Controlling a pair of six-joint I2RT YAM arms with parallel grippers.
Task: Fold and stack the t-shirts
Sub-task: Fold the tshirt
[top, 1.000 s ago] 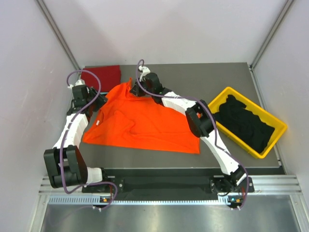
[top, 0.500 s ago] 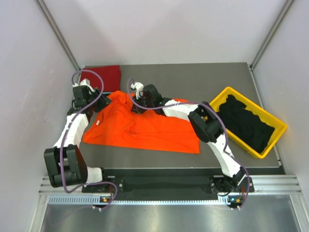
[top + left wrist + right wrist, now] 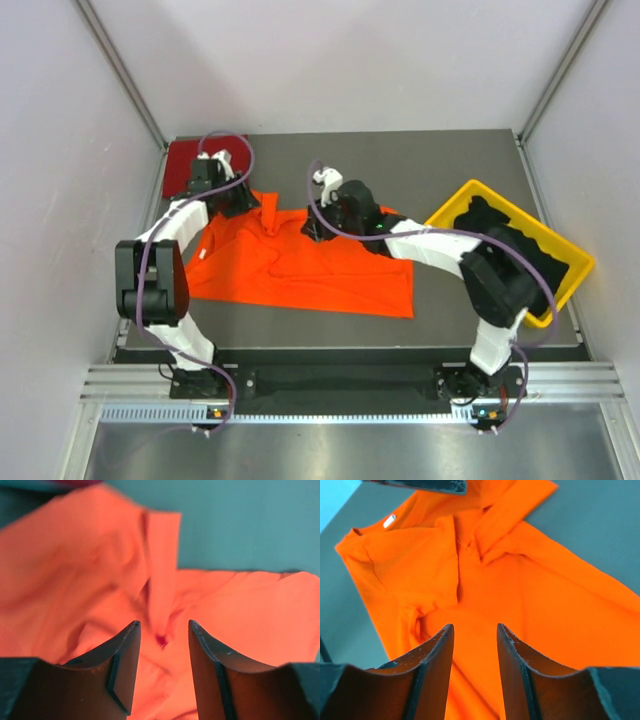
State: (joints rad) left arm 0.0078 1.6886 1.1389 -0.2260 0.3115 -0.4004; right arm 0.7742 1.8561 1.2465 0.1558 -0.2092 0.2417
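Note:
A narrow fold (image 3: 269, 212) bunches up the orange t-shirt's far edge (image 3: 290, 215). The fold will open up and the far edge will become straighter when I pull it outward.
A bright orange t-shirt (image 3: 310, 268) lies spread across the middle of the table, wrinkled near its collar (image 3: 470, 535). My left gripper (image 3: 250, 200) hovers over its back-left part, jaws open, with only orange cloth (image 3: 100, 580) below them (image 3: 162, 625). To its right, my right gripper (image 3: 318, 226) is open above the shirt's upper middle (image 3: 475, 627) and holds nothing. A dark red t-shirt (image 3: 183, 160) lies folded at the back left corner, partly behind the left arm. Black t-shirts (image 3: 520, 262) fill the yellow bin.
The yellow plastic bin (image 3: 583, 262) sits at the right side of the table, with the right arm's elbow (image 3: 495, 285) over its near-left corner. White walls close in the table on the left, back and right.
My right gripper opened, let go of the raised orange cloth and moved right and nearer. The shirt's top now lies rumpled, with a fold between the grippers. My left gripper swung toward the back right, over the shirt.

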